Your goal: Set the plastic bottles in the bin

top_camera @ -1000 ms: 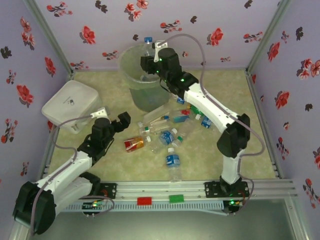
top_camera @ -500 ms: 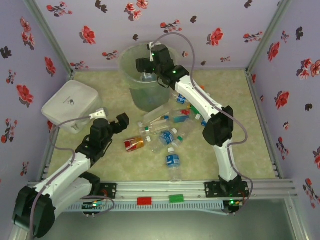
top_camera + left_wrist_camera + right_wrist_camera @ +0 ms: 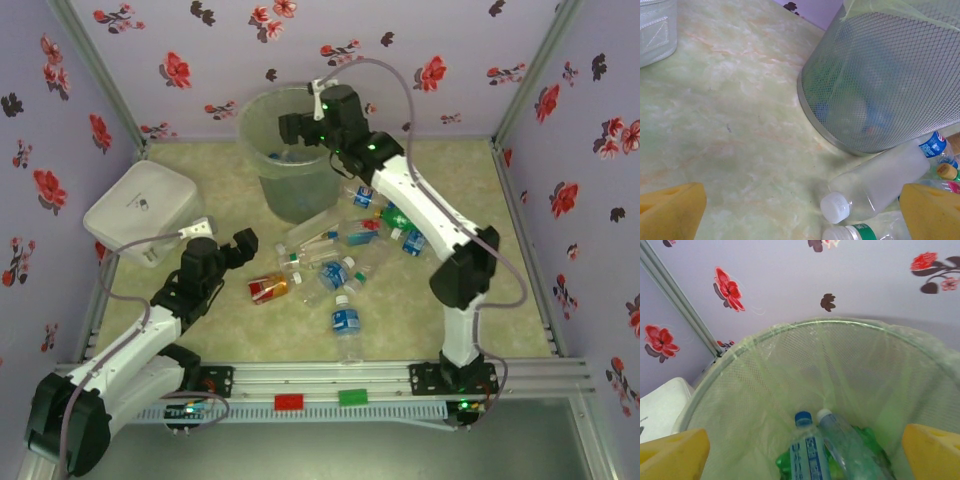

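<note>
The blue-labelled bottle (image 3: 347, 336) near the front rail lies clear of the other bottles, so my open right gripper should keep going to the bottle's label (image 3: 345, 321) and close there.
The bin (image 3: 290, 160), a mesh basket with a pale green liner, stands at the back of the table. My right gripper (image 3: 296, 127) hangs open over its mouth with nothing between its yellow fingers (image 3: 672, 452). Inside the bin (image 3: 740, 390) lie a blue-capped bottle (image 3: 807, 452), a clear white-capped one (image 3: 845, 442) and a green one (image 3: 867, 437). Several plastic bottles (image 3: 335, 262) lie scattered in front of the bin, among them an amber red-labelled one (image 3: 268, 288). My left gripper (image 3: 236, 243) is open, low over the table, just left of a frosted white-capped bottle (image 3: 880, 182).
A white rounded-square container (image 3: 140, 208) sits at the left. A lone blue-labelled bottle (image 3: 345, 322) lies nearer the front rail. Flowered walls close in the table on three sides. Bare table shows left of the bin (image 3: 730, 115).
My right gripper has opened over the bin, and the blue-capped bottle it held above the rim now lies inside. The left arm has not moved.
</note>
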{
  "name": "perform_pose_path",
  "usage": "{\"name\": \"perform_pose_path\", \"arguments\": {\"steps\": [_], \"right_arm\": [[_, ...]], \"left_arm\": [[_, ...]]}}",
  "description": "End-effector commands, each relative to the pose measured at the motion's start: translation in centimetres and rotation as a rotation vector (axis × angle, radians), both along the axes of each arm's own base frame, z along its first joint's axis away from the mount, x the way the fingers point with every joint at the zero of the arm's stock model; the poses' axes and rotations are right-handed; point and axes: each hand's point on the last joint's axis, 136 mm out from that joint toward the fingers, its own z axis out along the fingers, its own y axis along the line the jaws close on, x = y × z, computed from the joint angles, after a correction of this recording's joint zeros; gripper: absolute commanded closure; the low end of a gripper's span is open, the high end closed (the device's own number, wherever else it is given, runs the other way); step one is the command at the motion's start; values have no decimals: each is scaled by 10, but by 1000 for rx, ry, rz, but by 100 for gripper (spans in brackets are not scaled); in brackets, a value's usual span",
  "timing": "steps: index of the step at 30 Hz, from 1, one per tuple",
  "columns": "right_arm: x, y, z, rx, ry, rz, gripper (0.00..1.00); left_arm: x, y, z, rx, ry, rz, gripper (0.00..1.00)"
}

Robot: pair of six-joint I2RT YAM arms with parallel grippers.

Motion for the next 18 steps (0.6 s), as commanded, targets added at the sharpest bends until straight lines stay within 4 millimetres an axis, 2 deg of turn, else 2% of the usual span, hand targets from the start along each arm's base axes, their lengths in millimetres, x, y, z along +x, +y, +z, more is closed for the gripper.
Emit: {"name": "perform_pose_path", "arguments": {"steps": [1, 3, 6, 10, 14, 18], "right_arm": [[-30, -22, 21, 33, -44, -14, 0], [-48, -36, 10, 39, -20, -29, 0], [-77, -59, -15, 35, 40, -55, 0], [-116, -84, -59, 37, 132, -99, 0], [-152, -88, -112, 79, 268, -121, 0], [-186, -84, -160, 90, 373, -148, 0]], "left_arm": [[3, -1, 5, 6, -9, -14, 0], [4, -6, 6, -5, -12, -32, 0], [7, -17, 10, -31, -30, -84, 0], [12, -33, 17, -58, -51, -148, 0], [19, -58, 25, -74, -54, -261, 0], [22, -80, 25, -78, -25, -349, 0]]}}
